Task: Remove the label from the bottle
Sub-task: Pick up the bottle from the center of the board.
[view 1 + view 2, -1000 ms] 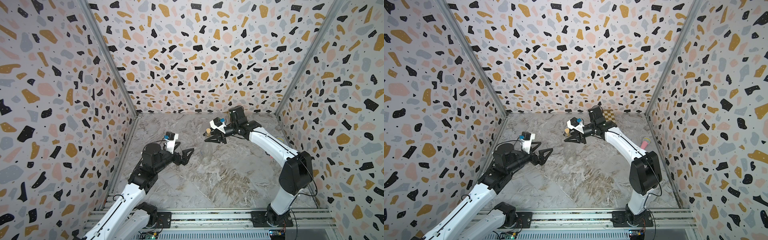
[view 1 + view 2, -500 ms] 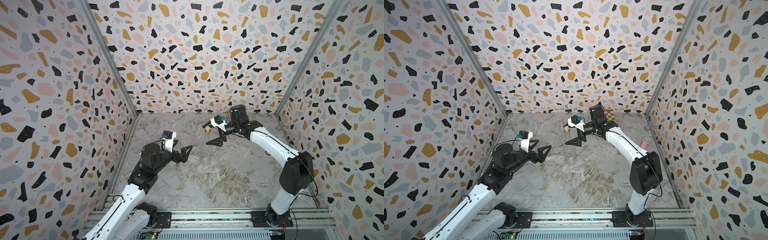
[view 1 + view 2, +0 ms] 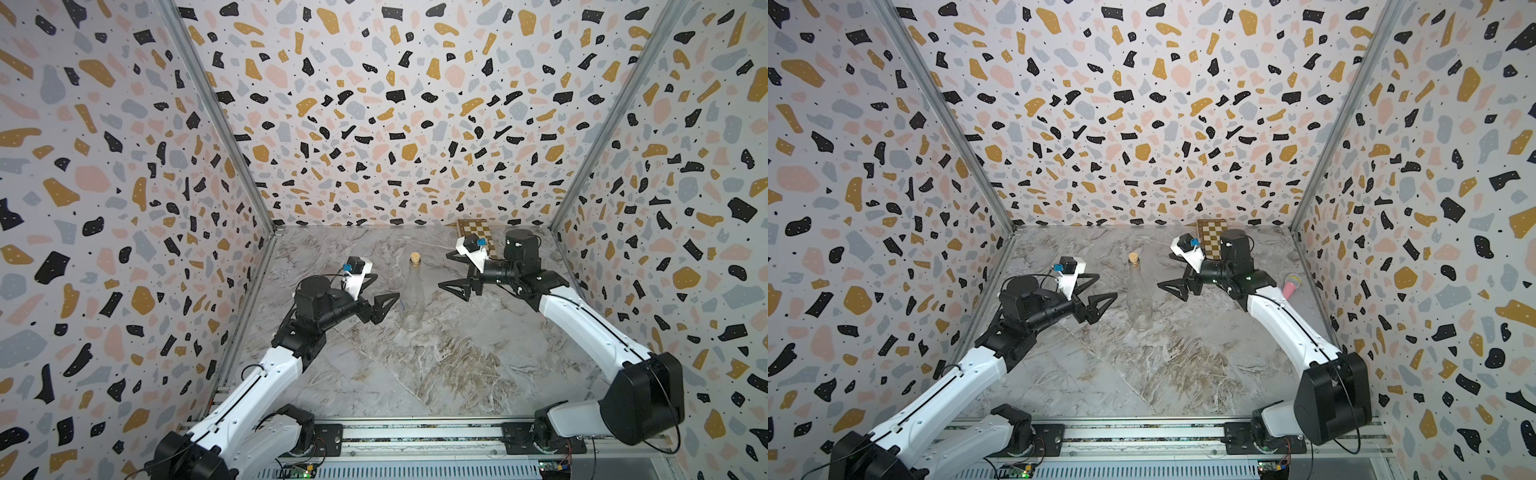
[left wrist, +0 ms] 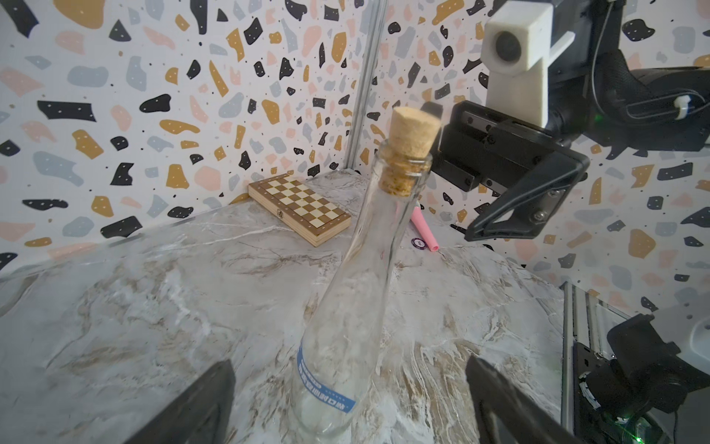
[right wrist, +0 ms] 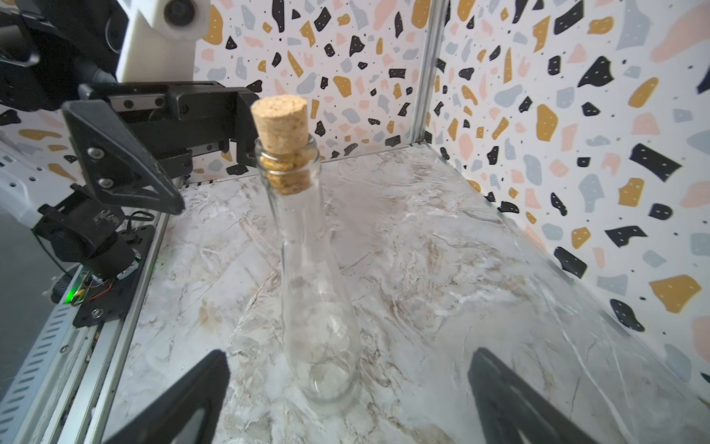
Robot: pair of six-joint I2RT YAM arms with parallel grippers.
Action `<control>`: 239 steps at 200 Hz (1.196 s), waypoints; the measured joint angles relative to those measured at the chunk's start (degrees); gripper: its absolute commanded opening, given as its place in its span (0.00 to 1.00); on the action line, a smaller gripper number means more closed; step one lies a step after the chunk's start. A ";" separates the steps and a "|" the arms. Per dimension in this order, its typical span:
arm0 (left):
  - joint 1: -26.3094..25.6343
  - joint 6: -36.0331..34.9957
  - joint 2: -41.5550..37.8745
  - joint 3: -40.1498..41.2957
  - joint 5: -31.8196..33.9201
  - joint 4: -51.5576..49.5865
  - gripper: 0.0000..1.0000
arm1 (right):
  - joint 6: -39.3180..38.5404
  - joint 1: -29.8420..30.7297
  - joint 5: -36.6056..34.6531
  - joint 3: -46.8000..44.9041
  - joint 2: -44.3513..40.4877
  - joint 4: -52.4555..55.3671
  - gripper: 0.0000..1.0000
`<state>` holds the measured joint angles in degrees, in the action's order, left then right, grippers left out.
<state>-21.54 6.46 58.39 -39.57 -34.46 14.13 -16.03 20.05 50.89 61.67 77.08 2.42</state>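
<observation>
I should take the bottle by the neck [image 3: 414,272] with my left gripper and turn the label toward my right gripper, because the blue label [image 4: 324,386] faces away from my right gripper.
The clear glass bottle [image 3: 413,305] with its tan cork stands upright and free mid-table, seen in both top views [image 3: 1139,303]. The blue label [image 4: 323,386] wraps low around its body on the side facing the left wrist camera; the right wrist view shows only bare glass [image 5: 319,307]. My left gripper [image 3: 380,291] is open, its fingertips just left of the bottle's body, which stands ahead between the fingers [image 4: 347,361]. My right gripper [image 3: 444,270] is open too, a short way right of the neck, holding nothing [image 5: 347,353].
A folded wooden chessboard [image 3: 473,235] lies in the back right corner. A pink toy microphone [image 3: 1291,284] rests by the right wall. Patterned walls enclose three sides and a metal rail [image 3: 415,432] runs along the front.
My right gripper, closed around the bottle's neck a second ago, has opened and pulled back to the right. My left gripper has moved slightly closer to the bottle.
</observation>
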 measured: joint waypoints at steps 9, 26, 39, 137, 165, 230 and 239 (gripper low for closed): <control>0.00 -0.76 1.49 -0.70 -1.22 1.22 0.94 | 1.53 0.26 -1.20 -2.16 -1.60 -1.81 1.00; 0.00 -1.88 3.45 -1.90 -3.23 3.06 0.94 | 3.82 0.96 -3.69 -5.18 -3.34 -4.52 1.00; 0.00 -2.78 4.72 -2.78 -4.57 4.28 0.94 | 4.83 1.53 -5.27 -6.32 -3.63 -5.55 1.00; -0.13 -3.54 12.46 -6.49 -11.41 10.58 0.92 | 6.14 2.58 -9.64 -6.21 -3.10 -6.88 1.00; -0.42 -3.91 15.98 -8.87 -11.72 11.69 0.91 | 6.14 2.58 -9.64 -6.12 -2.69 -6.86 1.00; -1.25 -5.75 22.56 -14.23 -12.68 12.39 0.84 | 6.14 2.58 -9.64 -6.12 -1.97 -6.71 1.00; -1.36 -6.05 22.80 -14.40 -12.94 12.35 0.82 | 6.12 2.58 -9.64 -6.12 -1.97 -6.71 1.00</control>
<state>-22.90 0.40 81.19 -53.98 -47.40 26.48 -9.91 22.63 41.25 55.55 75.11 -4.29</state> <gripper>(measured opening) 0.844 0.998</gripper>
